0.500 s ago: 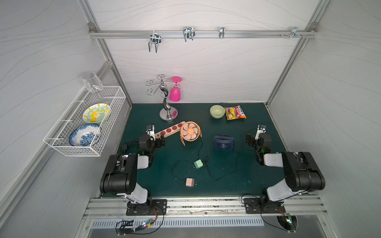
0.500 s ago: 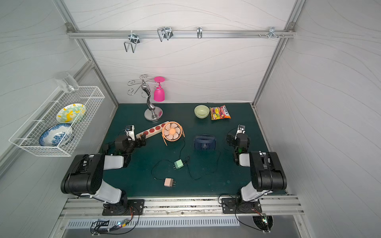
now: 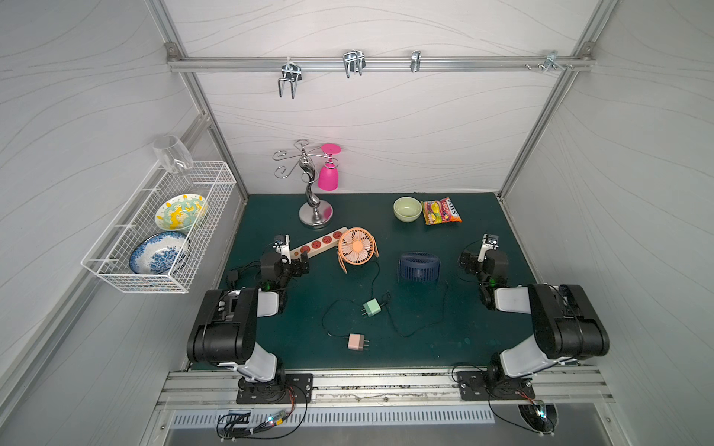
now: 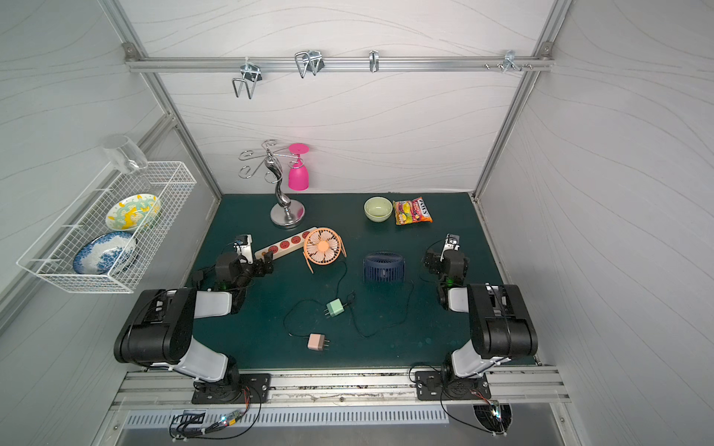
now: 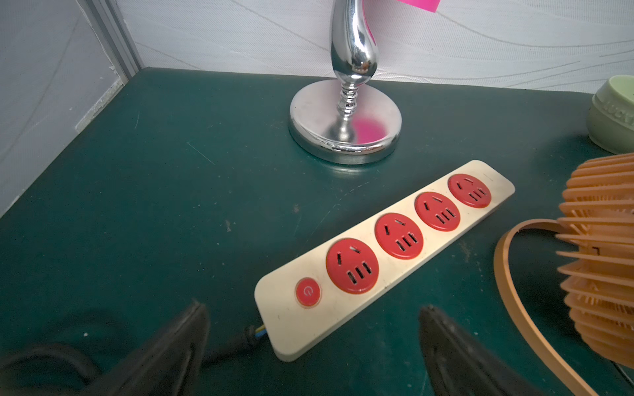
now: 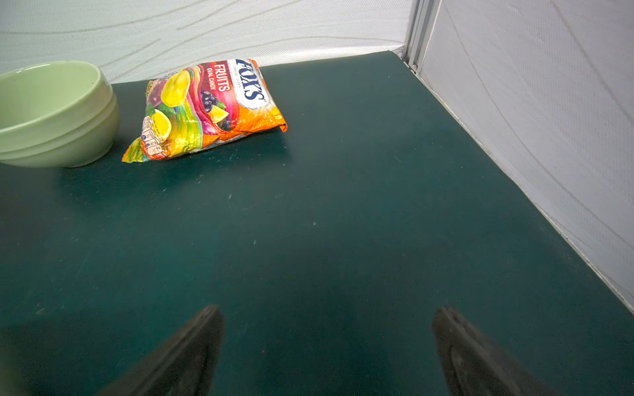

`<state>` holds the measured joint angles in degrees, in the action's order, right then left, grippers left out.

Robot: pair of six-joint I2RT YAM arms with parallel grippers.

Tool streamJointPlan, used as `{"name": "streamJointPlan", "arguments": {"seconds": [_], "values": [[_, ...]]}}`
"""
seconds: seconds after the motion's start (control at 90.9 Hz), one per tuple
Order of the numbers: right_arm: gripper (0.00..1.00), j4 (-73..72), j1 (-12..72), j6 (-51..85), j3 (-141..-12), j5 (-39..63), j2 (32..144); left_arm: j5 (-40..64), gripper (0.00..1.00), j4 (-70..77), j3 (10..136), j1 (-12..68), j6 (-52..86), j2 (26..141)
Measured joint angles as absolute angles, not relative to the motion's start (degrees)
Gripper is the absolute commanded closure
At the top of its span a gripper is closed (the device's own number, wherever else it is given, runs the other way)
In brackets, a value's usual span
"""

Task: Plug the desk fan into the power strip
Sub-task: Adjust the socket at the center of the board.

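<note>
My left gripper should first grab the power strip [image 3: 321, 242] by its middle and swing it out of the way, because the cream power strip [image 3: 342, 233] lies slanted close to the orange desk fan.
The cream power strip [image 3: 318, 243] [image 4: 284, 245] [image 5: 384, 253] lies slanted at the left back of the green mat, its red sockets all unused. An orange desk fan [image 3: 357, 246] [image 5: 600, 260] stands against its far end. A navy fan [image 3: 418, 267] stands mid-mat. Thin black cords run from the fans toward a green plug adapter [image 3: 371, 308] and a pink one [image 3: 356, 341], both loose on the mat. My left gripper [image 3: 303, 262] [image 5: 312, 307] is open, low at the strip's switch end. My right gripper [image 3: 463, 262] [image 6: 329, 310] hangs open over bare mat, right of the navy fan.
A chrome glass stand [image 3: 315, 214] with a pink glass [image 3: 328, 177] stands behind the strip. A green bowl [image 3: 407, 209] [image 6: 51, 113] and a candy bag [image 3: 441, 211] [image 6: 206, 109] lie at the back right. A wire basket [image 3: 116, 276] with plates hangs on the left wall.
</note>
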<state>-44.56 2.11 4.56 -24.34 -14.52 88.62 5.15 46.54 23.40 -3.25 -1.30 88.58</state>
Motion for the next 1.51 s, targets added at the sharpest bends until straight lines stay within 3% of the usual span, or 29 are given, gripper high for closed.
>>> {"name": "streamJointPlan", "arguments": {"seconds": [0.33, 0.704, 1.067, 1.178, 1.508], "values": [[0.01, -43.70, 1.93, 4.62, -24.38, -14.74, 88.09, 5.15, 0.00, 44.58, 23.77, -3.25, -1.30, 88.07], [0.01, -18.85, 2.22, 7.66, -35.07, -18.04, 68.60, 7.40, 0.00, 9.08, 47.07, -3.25, -3.90, 79.96], [0.01, 6.35, 2.31, 10.74, -46.50, -18.11, 53.15, 8.03, 0.04, -13.96, 56.84, -3.25, -10.61, 79.37], [0.01, 12.40, 2.90, 10.72, -48.23, -16.01, 51.83, 8.38, 0.07, -19.99, 59.53, -3.20, -14.57, 81.76], [0.01, 24.77, 6.31, 8.91, -48.82, -11.49, 47.27, 8.82, 0.06, -35.94, 73.67, -3.14, -22.02, 97.03]]}}
